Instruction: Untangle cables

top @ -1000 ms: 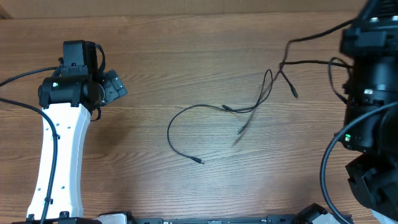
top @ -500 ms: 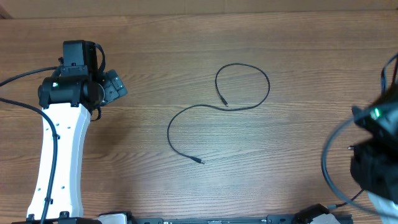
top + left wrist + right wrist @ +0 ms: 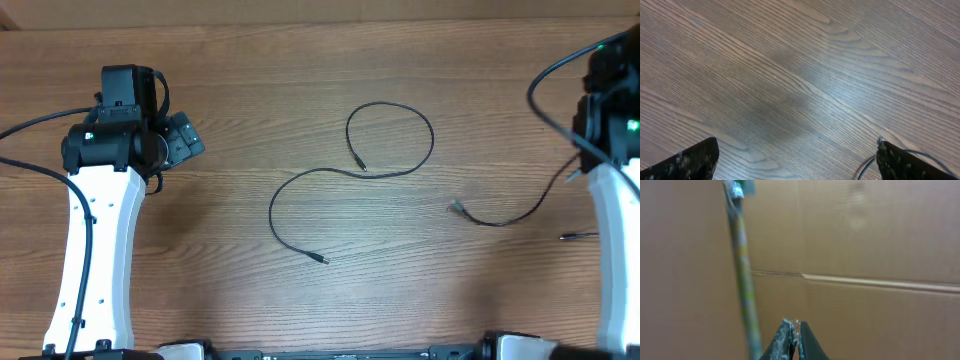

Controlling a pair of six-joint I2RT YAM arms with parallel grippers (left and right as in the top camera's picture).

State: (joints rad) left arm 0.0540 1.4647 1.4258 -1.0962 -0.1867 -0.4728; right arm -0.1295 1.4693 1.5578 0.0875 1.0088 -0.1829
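Note:
The second black cable is separated from the S-shaped cable by open wood [image 3: 400, 222], so the robot's right gripper should carry on carrying the second cable away until it releases it at the table's side.
A thin black cable [image 3: 300, 185] lies mid-table in an S shape. It runs from a plug tip at the front into a closed loop [image 3: 428, 135] behind. A second thin black cable [image 3: 505, 221] lies to the right. One end rests on the wood and the cord rises toward my right arm [image 3: 612, 125]; a loose plug tip [image 3: 567, 237] lies nearby. My right gripper [image 3: 795, 326] is shut, pinching something thin that seems to be this cable, and faces a cardboard wall. My left gripper [image 3: 797, 160] is open over bare wood at the far left [image 3: 186, 140], well away from both cables.
The wooden table [image 3: 300, 70] ends at a cardboard wall [image 3: 865, 240] along the back. A blurred vertical gap between cardboard panels shows in the right wrist view. A thin dark wire [image 3: 866, 167] shows beside my left gripper's right finger. The arms' thick black cables trail at both sides.
The right arm pulled one cable out of the central tangle and carried it right. That cable now lies at the right, and the other stays mid-table. The left arm has not moved.

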